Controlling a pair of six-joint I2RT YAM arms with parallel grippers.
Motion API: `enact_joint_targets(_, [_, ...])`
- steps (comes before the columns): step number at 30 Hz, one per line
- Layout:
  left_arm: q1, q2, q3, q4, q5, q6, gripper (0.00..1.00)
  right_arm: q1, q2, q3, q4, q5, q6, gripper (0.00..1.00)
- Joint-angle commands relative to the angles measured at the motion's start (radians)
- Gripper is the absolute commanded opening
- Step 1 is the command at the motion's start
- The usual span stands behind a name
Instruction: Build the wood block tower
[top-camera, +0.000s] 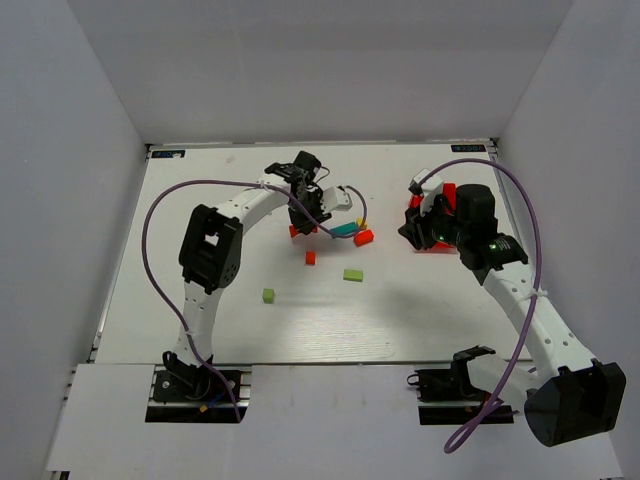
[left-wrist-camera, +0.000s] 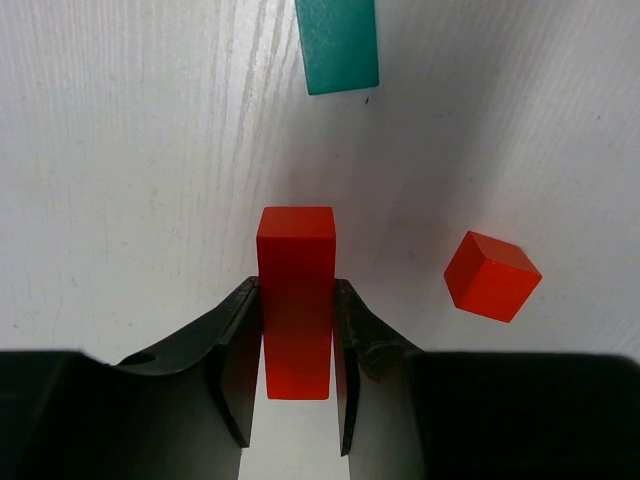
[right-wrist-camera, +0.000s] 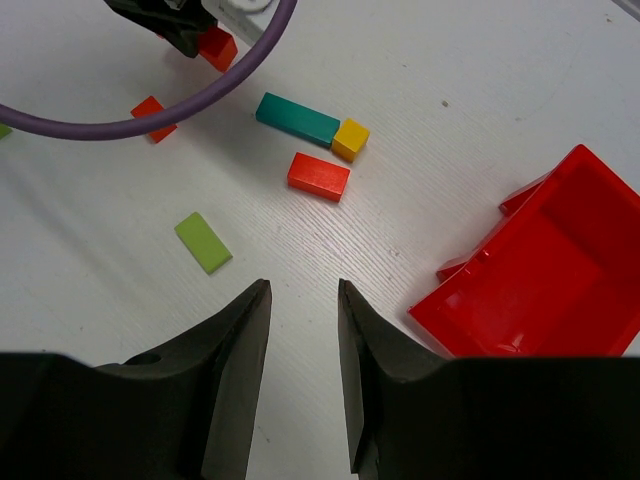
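Observation:
The red bar (left-wrist-camera: 297, 305) hangs level in my left gripper above the clear spot (top-camera: 313, 239) by the teal bar, so I should keep lowering until it lies flat, then release.
My left gripper (left-wrist-camera: 296, 300) is shut on a red bar (left-wrist-camera: 296, 270), which is held level just above the white table. Near it lie a teal bar (left-wrist-camera: 338, 45) and a red cube (left-wrist-camera: 492, 275). From above, the left gripper (top-camera: 300, 215) is at the table's far middle. The teal bar (top-camera: 345, 230), a yellow cube (top-camera: 361, 221) and a short red block (top-camera: 364, 237) lie to its right. My right gripper (right-wrist-camera: 304, 290) hovers open and empty over bare table beside the tray. No tower is in view; the wood blocks lie singly.
A red plastic tray (right-wrist-camera: 545, 270) sits at the right, partly under the right arm (top-camera: 470, 225). A flat green block (top-camera: 353, 274) and a green cube (top-camera: 268, 295) lie nearer the middle. The left arm's purple cable (right-wrist-camera: 200, 110) crosses the right wrist view.

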Motion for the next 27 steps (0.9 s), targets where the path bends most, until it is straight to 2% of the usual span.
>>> enact_joint_targets(1, [-0.011, -0.025, -0.016, 0.013, -0.005, 0.081, 0.03, -0.001, -0.005, -0.011, 0.024, 0.007, -0.012, 0.39])
enact_joint_targets(10, [-0.011, -0.007, -0.036, 0.001, 0.047, 0.174, 0.06, -0.003, -0.01, -0.01, 0.021, 0.006, -0.012, 0.39])
enact_joint_targets(27, [-0.049, 0.052, 0.009, -0.039, 0.076, 0.202, 0.11, -0.003, -0.013, -0.008, 0.021, 0.003, -0.015, 0.39])
